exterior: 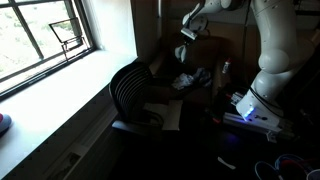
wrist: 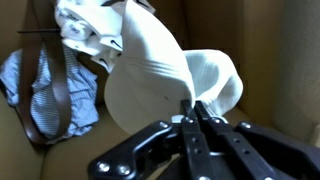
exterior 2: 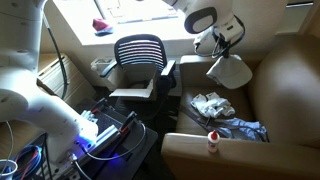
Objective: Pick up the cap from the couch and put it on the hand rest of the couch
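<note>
The white cap (exterior 2: 230,71) is hanging over the couch seat, short of the far hand rest (exterior 2: 192,66). Next, my gripper moves the cap back toward the window first.
My gripper (wrist: 190,106) is shut on the edge of a white cap (wrist: 150,70), which shows above the fingers in the wrist view. In both exterior views the gripper (exterior 2: 226,42) (exterior: 189,32) holds the cap (exterior 2: 232,70) (exterior: 181,53) in the air above the brown couch (exterior 2: 285,90). The cap hangs over the far end of the couch seat, clear of the cushions. The near hand rest (exterior 2: 190,150) of the couch is at the bottom of an exterior view.
Crumpled blue and white clothes (exterior 2: 225,115) (wrist: 45,95) lie on the couch seat. A small white bottle with a red cap (exterior 2: 213,142) stands on the near hand rest. A black office chair (exterior 2: 138,55) (exterior: 135,90) stands beside the couch, under the window.
</note>
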